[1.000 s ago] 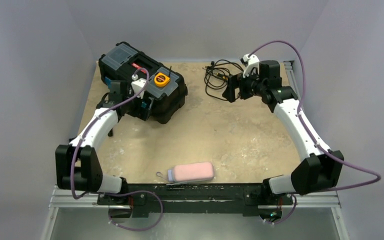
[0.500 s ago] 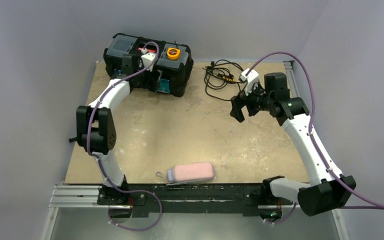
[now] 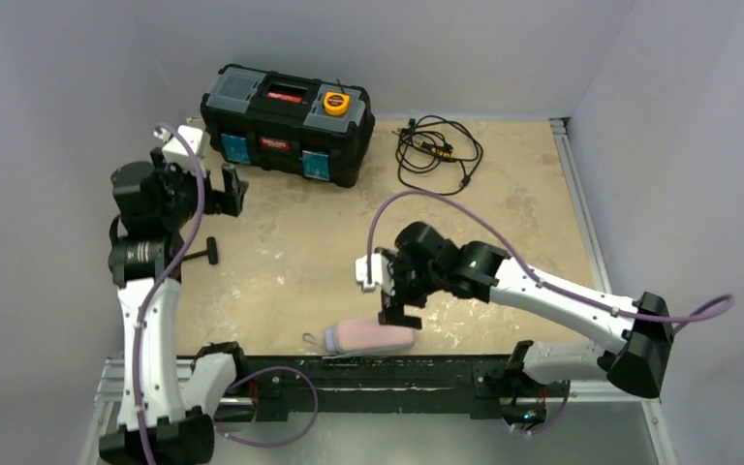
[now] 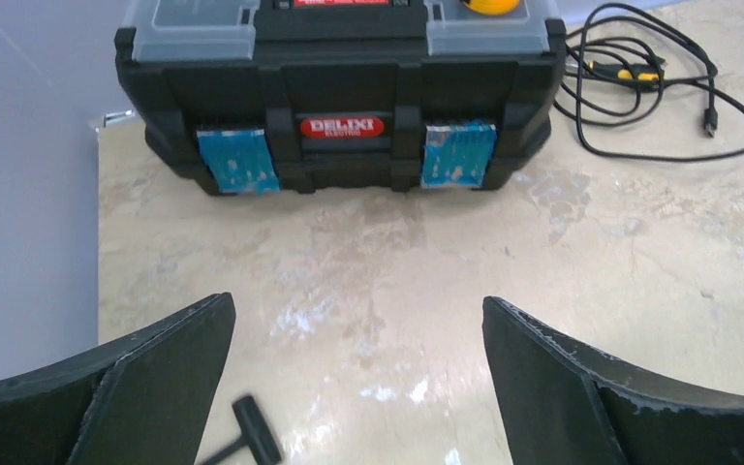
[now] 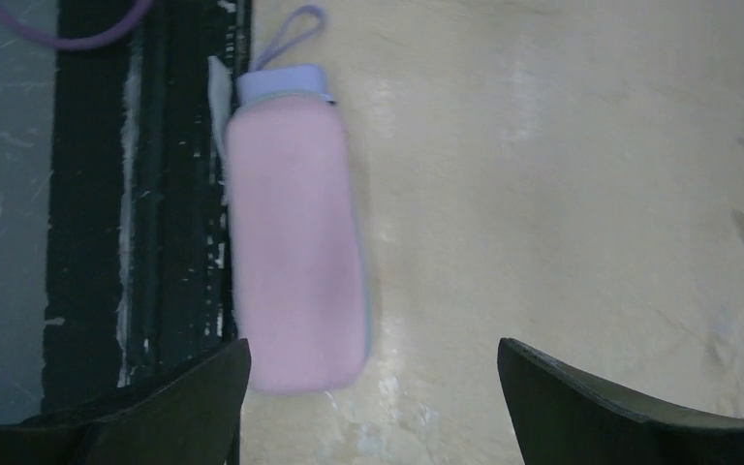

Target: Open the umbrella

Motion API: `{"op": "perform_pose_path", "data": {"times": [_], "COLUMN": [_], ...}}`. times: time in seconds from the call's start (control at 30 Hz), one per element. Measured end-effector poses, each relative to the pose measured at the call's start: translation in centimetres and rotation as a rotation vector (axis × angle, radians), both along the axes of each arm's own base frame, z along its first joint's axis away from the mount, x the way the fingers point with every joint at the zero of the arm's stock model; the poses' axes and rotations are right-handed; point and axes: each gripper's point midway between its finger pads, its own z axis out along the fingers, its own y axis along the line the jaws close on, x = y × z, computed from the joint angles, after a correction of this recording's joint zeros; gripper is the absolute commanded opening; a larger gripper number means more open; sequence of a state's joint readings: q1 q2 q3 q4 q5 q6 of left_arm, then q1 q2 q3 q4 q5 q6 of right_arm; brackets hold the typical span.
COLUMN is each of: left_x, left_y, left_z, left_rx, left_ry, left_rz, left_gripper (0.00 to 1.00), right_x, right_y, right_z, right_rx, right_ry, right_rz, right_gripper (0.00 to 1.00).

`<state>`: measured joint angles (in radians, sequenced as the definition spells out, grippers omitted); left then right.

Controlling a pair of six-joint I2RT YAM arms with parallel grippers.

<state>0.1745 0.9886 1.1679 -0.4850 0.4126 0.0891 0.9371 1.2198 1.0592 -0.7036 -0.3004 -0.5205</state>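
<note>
The umbrella is right up along the table's near edge (image 3: pixel 366 355), a long way from my left gripper. I should first move it to the table's middle (image 3: pixel 339 221) for both grippers.
The packed umbrella (image 3: pixel 366 336) is a pinkish oblong capsule with a pale lilac cap and loop, lying along the table's near edge. In the right wrist view the umbrella (image 5: pixel 294 247) lies lengthwise, cap and loop at the top. My right gripper (image 3: pixel 399 308) hangs open just above the capsule's right end; in its own view the right gripper (image 5: pixel 373 387) is open and empty, with the capsule's near end by its left finger. My left gripper (image 3: pixel 223 190) is open and empty at the far left, raised above the table; in its own view the left gripper (image 4: pixel 358 378) faces the toolbox.
A black toolbox (image 3: pixel 286 121) with blue latches and an orange tape measure stands at the back; it also shows in the left wrist view (image 4: pixel 339 92). A coiled black cable (image 3: pixel 436 147) lies at the back centre. A thin black T-handled tool (image 3: pixel 199 255) lies left, below my left gripper.
My right arm swung from the back right down to the umbrella at the near edge. My left arm pulled back from the toolbox to the far left; the toolbox now stands free.
</note>
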Motion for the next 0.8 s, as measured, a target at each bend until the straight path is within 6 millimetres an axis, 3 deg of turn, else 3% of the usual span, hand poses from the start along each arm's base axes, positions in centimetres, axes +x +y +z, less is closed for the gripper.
{"op": "perform_pose_path", "data": {"times": [0.07, 0.17, 0.37, 0.5, 0.67, 0.8], "left_x": [-2.3, -5.1, -7.6, -8.7, -9.5, -9.7], "left_y": [0.0, -0.3, 0.8, 0.8, 0.5, 0.2], "left_z": [-0.3, -2.5, -6.8, -7.5, -7.4, -7.7], "left_rx": [0.003, -0.001, -0.056, -0.105, -0.138, -0.154], "left_ry": [0.000, 0.049, 0.225, 0.272, 0.280, 0.301], "left_rz": [0.014, 0.032, 0.154, 0.199, 0.212, 0.208], "left_gripper": [1.00, 1.00, 1.00, 1.00, 1.00, 0.99], "right_x": [-2.2, -5.1, -7.7, -7.1, -5.1, -2.1], "right_y": [1.4, 3.3, 5.2, 5.3, 3.1, 1.2], "right_z": [-1.2, -3.3, -7.1, -9.4, -12.8, -13.2], "right_rx": [-0.021, -0.054, -0.101, -0.140, -0.242, -0.265], "right_ry": [-0.003, -0.016, -0.070, -0.138, -0.213, -0.248], "right_rz": [0.085, 0.184, 0.243, 0.209, 0.159, 0.111], "right_gripper": [0.99, 0.99, 0.99, 0.98, 0.84, 0.81]}}
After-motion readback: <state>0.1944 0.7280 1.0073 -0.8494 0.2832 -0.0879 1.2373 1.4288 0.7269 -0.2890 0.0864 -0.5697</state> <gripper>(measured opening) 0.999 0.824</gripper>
